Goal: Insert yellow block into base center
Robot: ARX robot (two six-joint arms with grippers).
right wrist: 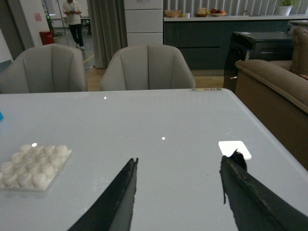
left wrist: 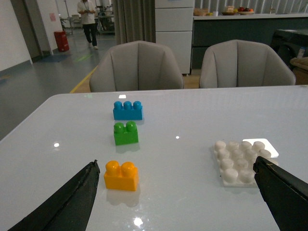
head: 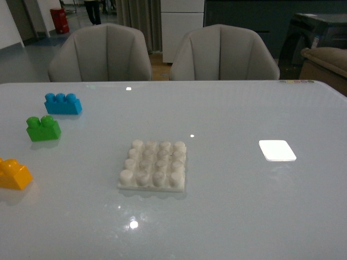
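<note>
The base sits unclamped on a glossy tabletop. I expect the white studded base to turn slightly when I push the yellow block down into the center of the base.
The yellow block lies on the left part of the table, studs up; the left wrist view shows it just inside the left-hand finger of my left gripper, which is open wide with nothing between its fingers. The white studded base sits mid-table, bare on top, and appears by the other finger. My right gripper is open over bare tabletop, the base well off to one side. Neither arm shows in the front view.
A green two-stud brick and a blue three-stud brick stand behind the yellow block. A bright white patch lies right of the base. Two grey chairs stand past the far edge, a brown sofa beyond the right edge.
</note>
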